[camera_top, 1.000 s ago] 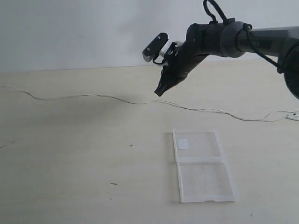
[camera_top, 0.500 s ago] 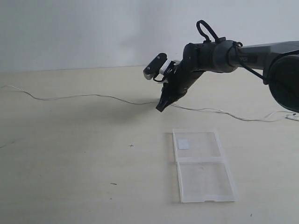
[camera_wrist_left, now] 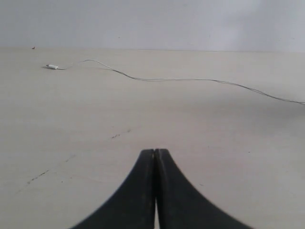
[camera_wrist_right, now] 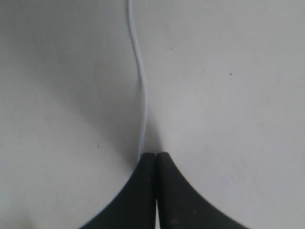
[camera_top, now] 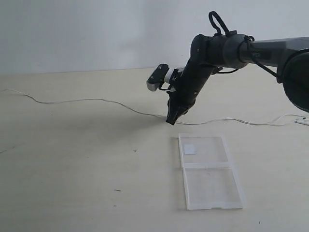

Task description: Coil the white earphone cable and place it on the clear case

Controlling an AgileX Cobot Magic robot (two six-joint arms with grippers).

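Observation:
The white earphone cable (camera_wrist_right: 142, 143) lies along the outer edge of the right gripper's closed fingers, so the robot should open them, place them on either side of the cable's middle (camera_top: 163, 116) and close them before lifting.
The white earphone cable (camera_top: 96, 100) lies stretched across the table from the far left to the right edge, where a small white end piece (camera_top: 303, 121) rests. My right gripper (camera_top: 172, 121) is shut, tips down on the table against the cable's middle, just behind the clear case (camera_top: 208, 171). In the right wrist view the cable (camera_wrist_right: 139, 71) runs straight to the closed tips (camera_wrist_right: 155, 154) and disappears at one finger's edge. The case lies open and flat, a white sticker (camera_top: 189, 149) in its far half. My left gripper (camera_wrist_left: 155, 150) is shut and holds nothing, with the cable (camera_wrist_left: 190, 79) far ahead.
The pale tabletop (camera_top: 72, 183) has a few small dark specks (camera_top: 117, 190). A white wall (camera_top: 96, 34) rises behind the table. The cable's plug end (camera_wrist_left: 52, 67) lies at the far side in the left wrist view.
My right gripper has come down from above the table and moved toward the case, pushing the cable's middle nearer to the case. The left gripper stays shut.

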